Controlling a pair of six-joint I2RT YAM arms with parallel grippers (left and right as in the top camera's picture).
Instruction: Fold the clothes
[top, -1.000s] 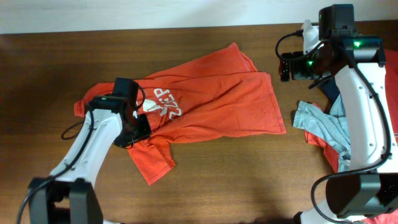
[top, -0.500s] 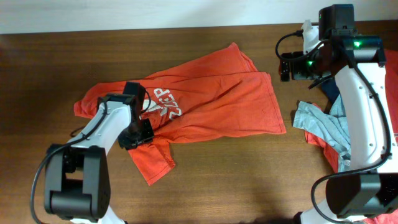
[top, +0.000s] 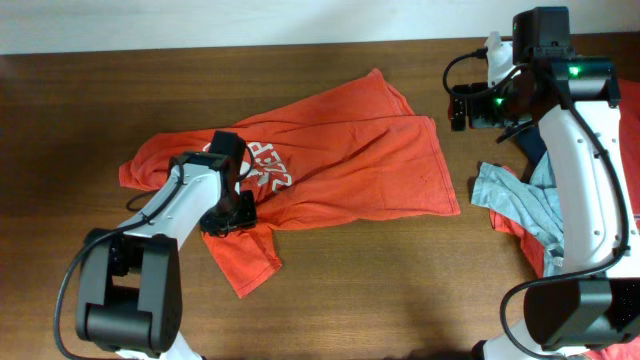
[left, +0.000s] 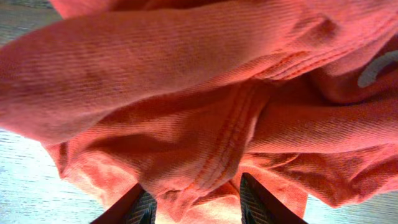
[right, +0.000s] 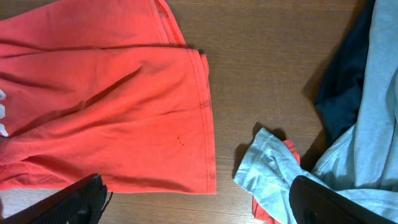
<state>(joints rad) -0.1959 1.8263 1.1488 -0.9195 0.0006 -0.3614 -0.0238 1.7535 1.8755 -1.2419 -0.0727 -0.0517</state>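
My left gripper should go to the stitched edge of the orange T-shirt, which lies bunched under the T-shirt's fold, grip that edge and pull it clear before both grippers lift the T-shirt.
An orange T-shirt with white print lies crumpled across the middle of the brown table, one sleeve trailing toward the front left. My left gripper sits at the shirt's left part, near the print. In the left wrist view its fingers are partly open over a bunched fold of the orange shirt, which fills the view. My right gripper hovers open and empty above the shirt's right hem; its fingers are wide apart.
A pile of other clothes lies at the right edge: a light blue garment, a dark navy one and a red one. The light blue one also shows in the right wrist view.
My left gripper has moved a little to the right along the shirt, toward the print. The right arm has not moved.
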